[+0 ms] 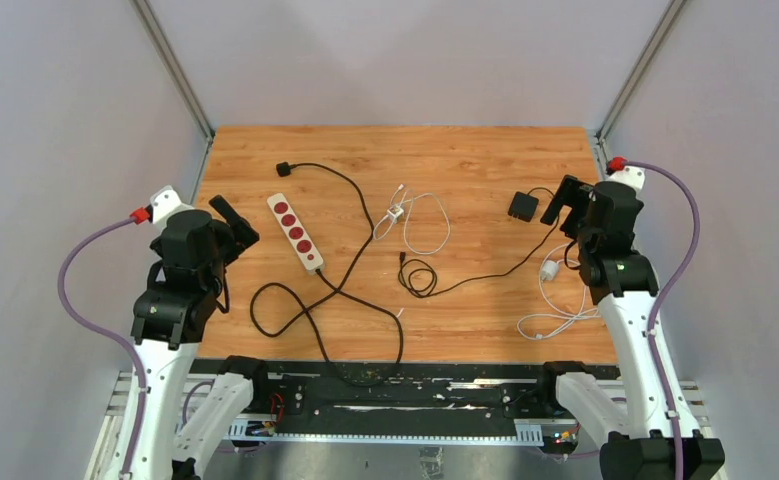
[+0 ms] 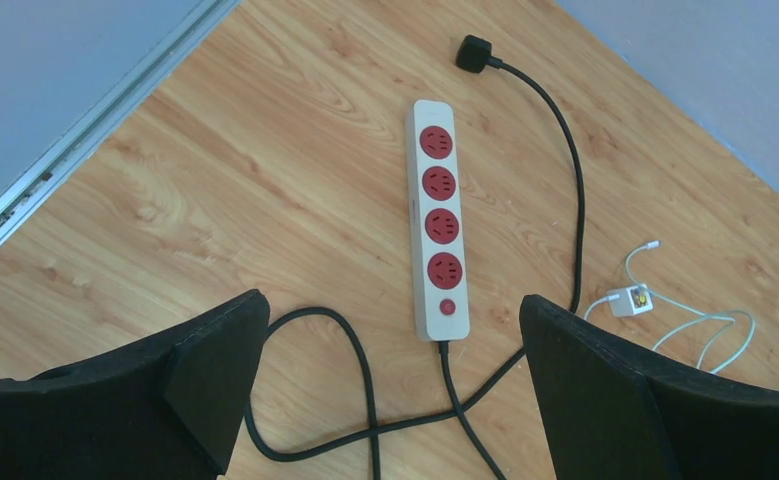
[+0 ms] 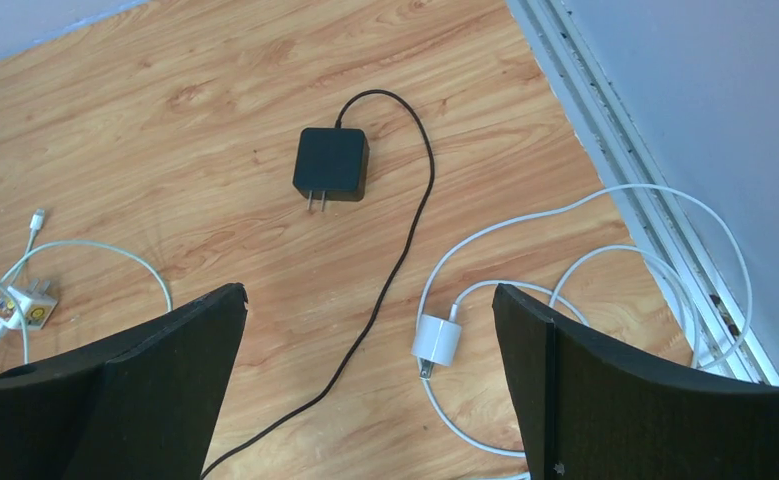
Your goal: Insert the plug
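Note:
The small white adapter is clear of the strip's black cord (image 1: 370, 222). I should keep my right gripper heading for the adapter's body (image 1: 395, 212) until the open fingers straddle it.
A white power strip (image 1: 296, 232) with several red sockets lies left of centre on the wooden table; it also shows in the left wrist view (image 2: 439, 230). A black plug adapter (image 1: 523, 207) with two prongs lies at the right, its prongs showing in the right wrist view (image 3: 331, 164). A white round charger plug (image 1: 549, 270) lies nearer, also in the right wrist view (image 3: 437, 342). My left gripper (image 1: 237, 228) is open and empty, above the table left of the strip (image 2: 390, 300). My right gripper (image 1: 569, 210) is open and empty, just right of the black adapter (image 3: 368, 290).
The strip's black cord (image 1: 305, 310) loops across the table's front, ending in a black plug (image 1: 283, 169) at the back. A small white adapter (image 1: 396, 213) with a thin white cable lies mid-table. White cable coils (image 1: 555, 320) lie front right. Metal rails (image 3: 625, 150) edge the table.

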Controlling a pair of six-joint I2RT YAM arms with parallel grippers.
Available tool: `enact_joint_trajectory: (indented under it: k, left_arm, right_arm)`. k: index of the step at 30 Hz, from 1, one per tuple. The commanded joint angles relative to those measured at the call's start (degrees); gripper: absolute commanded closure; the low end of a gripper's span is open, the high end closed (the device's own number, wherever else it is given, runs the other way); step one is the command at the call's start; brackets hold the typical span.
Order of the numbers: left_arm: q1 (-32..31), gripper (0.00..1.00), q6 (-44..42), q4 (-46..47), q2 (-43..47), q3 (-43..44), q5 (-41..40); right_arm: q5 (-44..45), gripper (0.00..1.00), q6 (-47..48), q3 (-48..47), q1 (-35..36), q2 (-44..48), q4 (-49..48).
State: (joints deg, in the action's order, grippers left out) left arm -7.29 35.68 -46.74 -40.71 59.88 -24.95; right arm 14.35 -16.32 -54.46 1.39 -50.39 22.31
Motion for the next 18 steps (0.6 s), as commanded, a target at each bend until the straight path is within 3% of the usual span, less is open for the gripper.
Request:
enact_joint_trajectory:
  k: [1,6,10,13,18]
  left_arm:
    - [0.17,0.0,-0.03,-1.6,1.09,-1.95,-0.53]
    - [0.17,0.0,-0.57,-1.51,1.1,-3.3,-0.34]
    - [0.17,0.0,-1.14,-1.47,-0.2,-4.57,0.22]
    - [0.17,0.0,-1.72,-1.42,-1.99,-5.03,-0.08]
    - [0.17,0.0,-0.41,-1.29,-5.27,-5.44,-0.86]
  right_arm:
    - [-6.81,0.0,2.1,1.46,0.33,0.57,0.34]
    - [-31.86,0.0,5.81,2.33,0.44,-1.52,-5.17]
    - [-45.11,0.0,7.03,-0.16,2.67,-7.3,-5.42]
    - [-43.4,0.0,10.21,-2.65,9.93,-11.85,-5.02]
    - [-27.73,0.0,22.48,-12.08,31.08,-21.41,-4.2]
